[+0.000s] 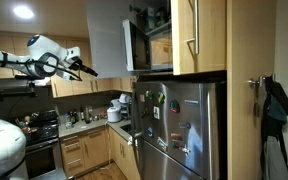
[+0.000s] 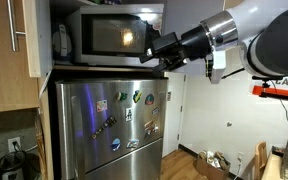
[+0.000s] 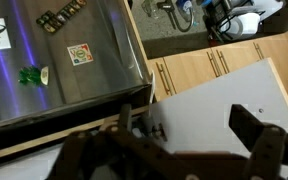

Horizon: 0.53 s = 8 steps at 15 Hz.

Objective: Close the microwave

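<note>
The microwave door [image 1: 136,45] sticks out upright next to the cabinet opening [image 1: 161,50], so it will swing sideways toward the microwave when I push it.
The silver microwave [image 1: 152,45] sits in light wood cabinetry above the fridge. It also shows in an exterior view [image 2: 99,35] with its dark window lit. Its door [image 1: 131,45] seems to stand out at an angle toward the arm. My gripper [image 1: 87,70] is open and empty, at door height and apart from the door. In an exterior view my gripper [image 2: 154,48] lies over the microwave's right edge. In the wrist view my gripper [image 3: 189,125] has its fingers spread wide over a pale flat panel [image 3: 214,100]; I cannot tell what the panel belongs to.
The stainless fridge [image 1: 179,120] with magnets stands under the microwave and shows in the wrist view [image 3: 54,60]. A black stove [image 1: 39,125] and a cluttered counter [image 1: 94,122] lie below the arm. Wood cabinet doors [image 1: 199,35] flank the microwave.
</note>
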{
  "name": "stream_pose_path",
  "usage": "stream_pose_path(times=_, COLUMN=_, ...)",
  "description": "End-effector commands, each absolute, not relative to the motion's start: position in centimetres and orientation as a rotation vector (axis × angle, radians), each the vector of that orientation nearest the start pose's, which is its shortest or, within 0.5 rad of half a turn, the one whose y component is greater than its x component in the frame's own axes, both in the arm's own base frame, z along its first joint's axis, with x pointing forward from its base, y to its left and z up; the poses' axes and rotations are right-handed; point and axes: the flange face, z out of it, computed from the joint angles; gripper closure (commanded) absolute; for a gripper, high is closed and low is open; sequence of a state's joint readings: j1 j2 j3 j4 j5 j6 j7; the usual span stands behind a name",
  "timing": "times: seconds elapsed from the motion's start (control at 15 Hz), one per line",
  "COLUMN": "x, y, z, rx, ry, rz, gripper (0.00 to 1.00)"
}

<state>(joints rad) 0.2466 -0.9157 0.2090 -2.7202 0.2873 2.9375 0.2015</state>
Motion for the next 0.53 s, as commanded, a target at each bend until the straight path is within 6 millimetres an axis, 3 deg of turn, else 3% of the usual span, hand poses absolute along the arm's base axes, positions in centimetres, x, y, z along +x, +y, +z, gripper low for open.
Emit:
stream_pose_path(times=0.0, x=29.6, y=14.6, z=61.1, rx=-2.389, ry=-0.040, rz=-1.421, gripper=0.00)
stream_pose_path(times=0.2, x=29.8, y=14.8, z=60.9, rx=-2.391, ry=-0.026, rz=-1.427, gripper=0.00)
stream_pose_path(times=0.47, x=30.1, y=14.2, z=62.5, rx=-2.294, ry=0.061, rz=-1.551, gripper=0.00)
